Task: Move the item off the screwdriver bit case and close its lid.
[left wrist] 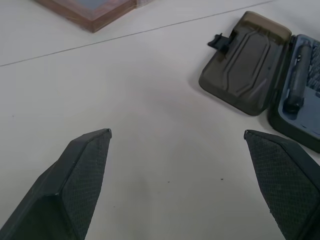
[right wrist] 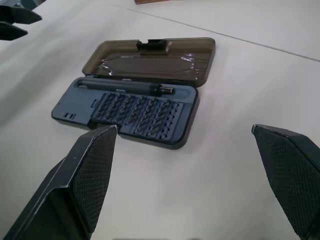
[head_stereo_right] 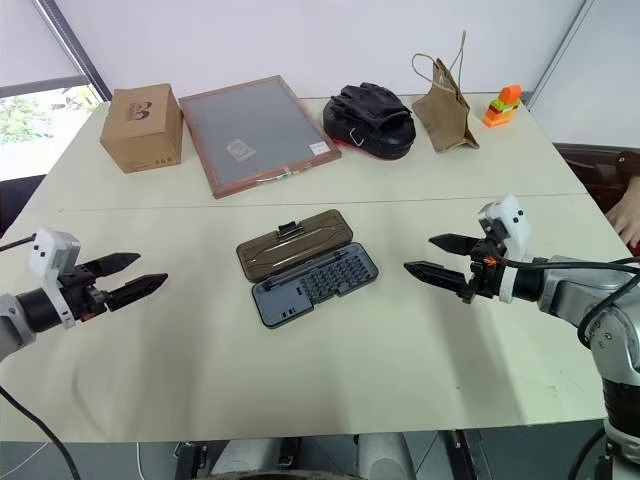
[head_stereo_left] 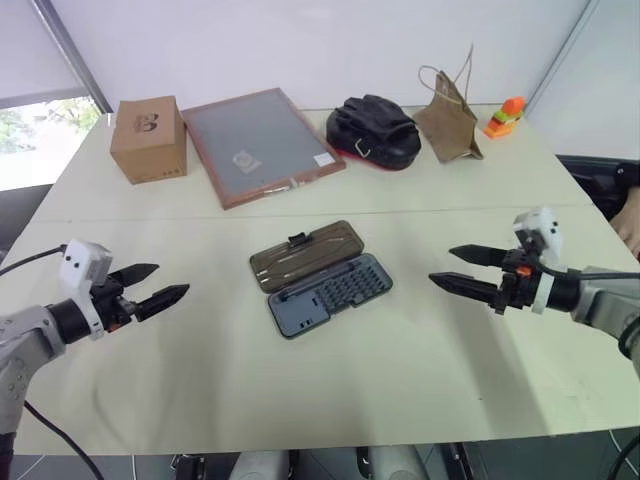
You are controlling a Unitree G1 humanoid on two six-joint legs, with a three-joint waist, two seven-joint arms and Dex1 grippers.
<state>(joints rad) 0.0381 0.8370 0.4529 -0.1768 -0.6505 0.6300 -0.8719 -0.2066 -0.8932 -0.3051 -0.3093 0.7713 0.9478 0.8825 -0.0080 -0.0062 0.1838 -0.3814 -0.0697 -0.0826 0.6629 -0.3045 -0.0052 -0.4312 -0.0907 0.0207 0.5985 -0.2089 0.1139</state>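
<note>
My gripper is going to turn the smoky-brown lid over, and its black latch tab [head_stereo_left: 298, 239] should then end up at the tray's near edge, because a hinge [head_stereo_left: 316, 274] joins the lid and the tray.
The screwdriver bit case [head_stereo_left: 335, 292] lies open in the middle of the white table [head_stereo_left: 420, 380], its dark grey tray holding rows of bits and a black driver handle [right wrist: 127, 88]. The smoky-brown lid [head_stereo_left: 305, 253] lies flat behind the tray, its black latch tab [head_stereo_left: 297, 238] on the far edge. The item is out of view; I see nothing lying on the case. My left gripper [head_stereo_left: 172, 279] hovers open to the left of the case, well apart from it. My right gripper [head_stereo_left: 440, 265] hovers open to the case's right, pointing toward it, with nothing between the fingers.
Along the table's far side stand a cardboard box [head_stereo_left: 148, 138], a red-framed grey board [head_stereo_left: 262, 145], a black bundle [head_stereo_left: 375, 132], a brown paper bag [head_stereo_left: 448, 118] and an orange toy [head_stereo_left: 505, 115]. A person's hand [head_stereo_left: 630, 225] shows at the right edge.
</note>
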